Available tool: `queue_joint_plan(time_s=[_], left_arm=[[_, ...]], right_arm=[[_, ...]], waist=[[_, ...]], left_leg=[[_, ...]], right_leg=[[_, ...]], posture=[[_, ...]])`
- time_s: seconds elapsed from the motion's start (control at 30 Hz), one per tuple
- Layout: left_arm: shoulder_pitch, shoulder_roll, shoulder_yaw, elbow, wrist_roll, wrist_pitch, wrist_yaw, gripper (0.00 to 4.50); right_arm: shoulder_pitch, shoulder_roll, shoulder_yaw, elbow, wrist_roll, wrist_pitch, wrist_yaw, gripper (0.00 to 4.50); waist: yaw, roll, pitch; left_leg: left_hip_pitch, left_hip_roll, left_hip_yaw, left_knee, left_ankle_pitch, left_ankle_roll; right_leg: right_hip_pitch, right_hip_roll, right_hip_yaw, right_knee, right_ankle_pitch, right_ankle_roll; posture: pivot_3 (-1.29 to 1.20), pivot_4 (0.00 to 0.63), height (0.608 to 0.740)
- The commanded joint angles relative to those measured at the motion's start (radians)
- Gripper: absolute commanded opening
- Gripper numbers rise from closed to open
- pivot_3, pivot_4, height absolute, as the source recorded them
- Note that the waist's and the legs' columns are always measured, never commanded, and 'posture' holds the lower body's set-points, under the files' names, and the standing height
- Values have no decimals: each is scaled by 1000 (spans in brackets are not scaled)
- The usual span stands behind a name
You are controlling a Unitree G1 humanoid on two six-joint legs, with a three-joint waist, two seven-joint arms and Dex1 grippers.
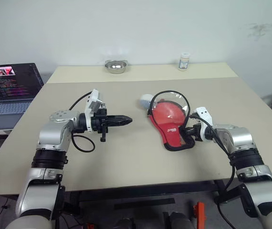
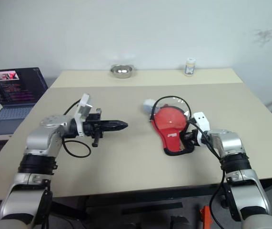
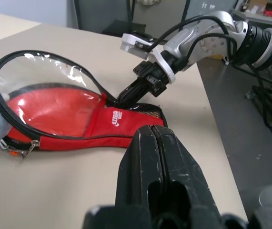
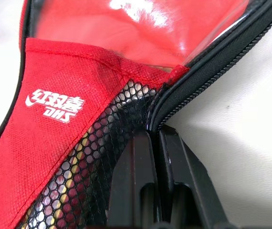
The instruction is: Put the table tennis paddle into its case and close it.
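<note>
The case is lying at a slant with its zip pull (image 3: 29, 148) away from my left gripper. My right gripper needs to drag the case straight and closer (image 1: 172, 133) before closing it.
The case (image 1: 171, 117) lies flat near the table's middle, red side up, with its white logo (image 4: 55, 105) and mesh pocket at the narrow end. Its clear flap with black zip edging (image 3: 45, 57) stands raised and open. Red shows under the flap, and I cannot tell the table tennis paddle apart from it. My right gripper (image 1: 191, 131) is shut on the black zip edge at the case's narrow end, seen close up in the right wrist view (image 4: 155, 138). My left gripper (image 1: 126, 120) hovers shut and empty above the table, left of the case and pointing toward it.
A small whitish rounded object (image 1: 146, 100) touches the case's far left side. A steel bowl (image 1: 115, 66) and a small bottle (image 1: 184, 61) stand at the table's back edge. An open laptop (image 1: 12, 88) sits on a side table to the left.
</note>
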Motion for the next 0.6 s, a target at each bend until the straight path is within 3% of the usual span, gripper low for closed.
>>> queue_joint_plan(time_s=[0.03, 0.37, 0.6], left_arm=[[30, 41, 2, -92, -36, 28, -39, 0], [114, 117, -23, -279, -96, 148, -48, 0], [110, 127, -36, -351, -120, 221, -17, 0]], right_arm=[[15, 37, -5, -205, 103, 137, 38, 30], [153, 237, -39, -603, 244, 419, -114, 30], [284, 203, 1, -759, 300, 496, -123, 30]], waist=[[0, 0, 0], [13, 0, 0], [19, 0, 0]], left_leg=[[0, 1, 0, -3, 1, -1], [-17, 1, 0, -4, 4, -8], [-17, 1, 0, -4, 2, -6]], right_leg=[[-2, 1, 0, 0, 0, -1], [-19, 0, 0, 0, -1, -4], [-18, 1, -1, 0, -1, -4]], posture=[[0, 150, 740], [0, 150, 740], [0, 150, 740]])
